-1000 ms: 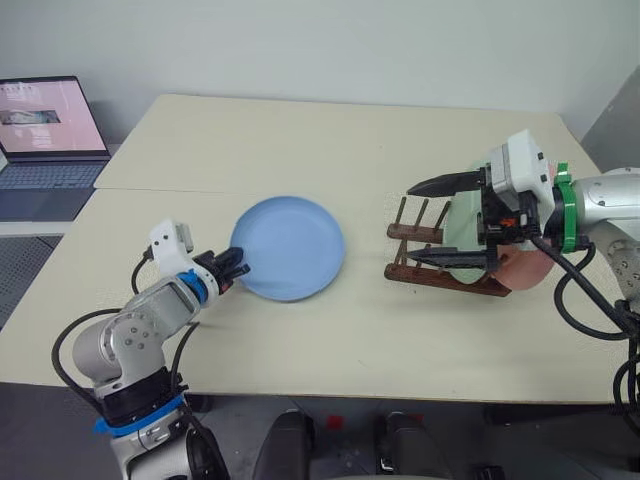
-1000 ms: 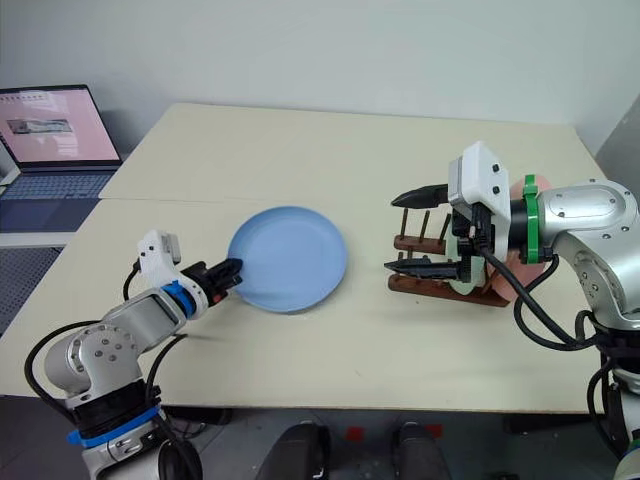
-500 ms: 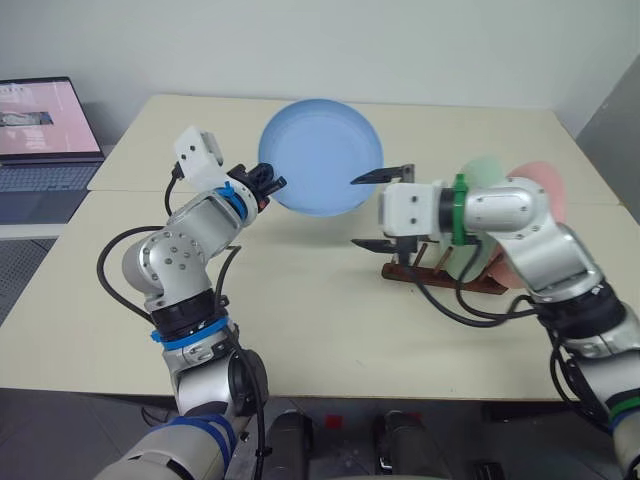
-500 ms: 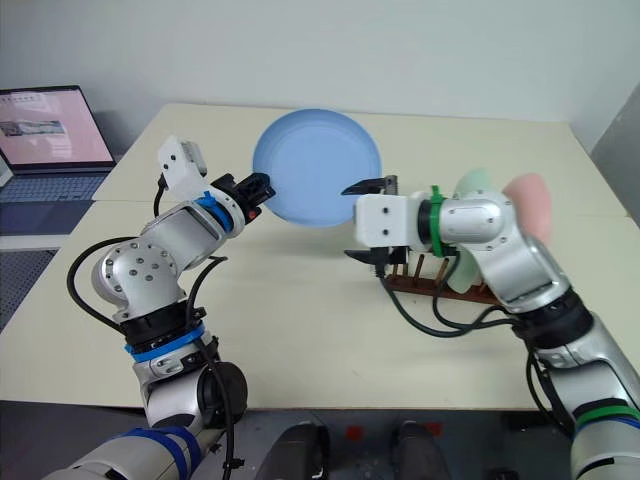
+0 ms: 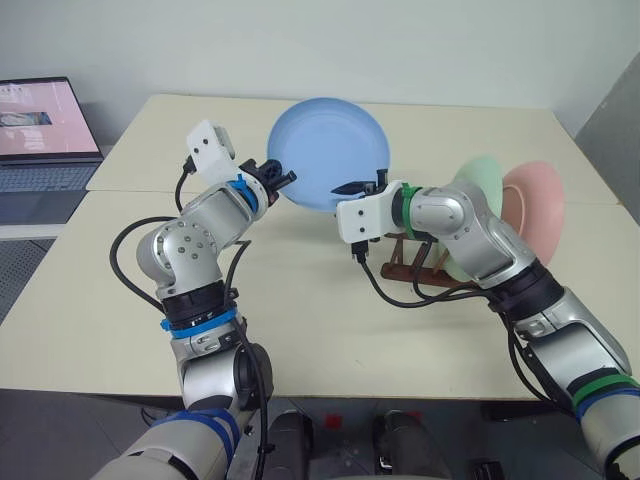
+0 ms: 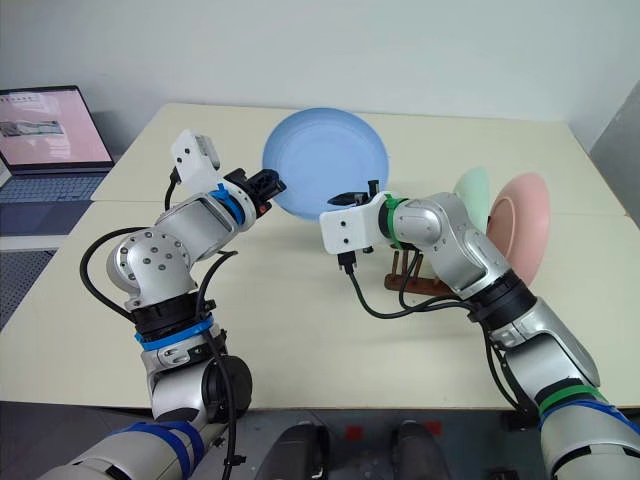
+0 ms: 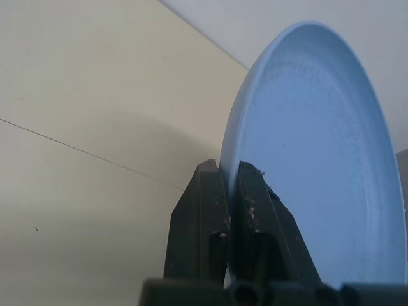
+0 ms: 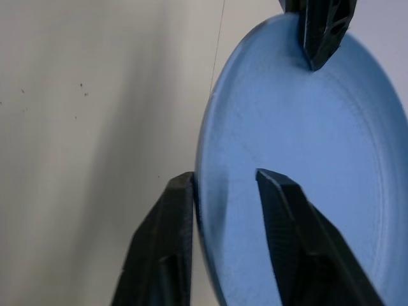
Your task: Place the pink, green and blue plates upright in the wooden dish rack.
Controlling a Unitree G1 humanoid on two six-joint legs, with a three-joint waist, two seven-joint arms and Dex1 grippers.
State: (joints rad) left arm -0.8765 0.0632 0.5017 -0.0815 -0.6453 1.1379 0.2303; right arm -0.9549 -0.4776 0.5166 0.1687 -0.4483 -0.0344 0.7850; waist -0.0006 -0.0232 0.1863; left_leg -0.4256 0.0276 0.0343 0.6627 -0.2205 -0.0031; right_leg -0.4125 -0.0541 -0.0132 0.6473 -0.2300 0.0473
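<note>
My left gripper is holding the blue plate's rim (image 5: 295,192) away from the wooden dish rack, so my right gripper should grip the blue plate's near rim (image 5: 334,205) before my left gripper opens.
The blue plate (image 5: 325,150) hangs upright in the air over the middle of the table. My left gripper (image 5: 283,180) is shut on its left rim; the left wrist view shows both fingers (image 7: 207,210) pinching that rim. At the plate's lower right edge, my right gripper (image 5: 350,190) has one finger on each side of the rim (image 8: 197,185) but does not grip it yet. The green plate (image 5: 478,190) and the pink plate (image 5: 535,205) stand upright in the wooden dish rack (image 5: 420,268) on the right, partly behind my right arm.
An open laptop (image 5: 40,125) sits on a separate surface at the far left. The cream table (image 5: 300,320) is made of two tops with a seam running across at the left. A grey wall rises behind it.
My left gripper lifted the blue plate off the table and stood it upright. My right gripper swung left from the rack, rolled, and partly closed from wide open around the plate's rim.
</note>
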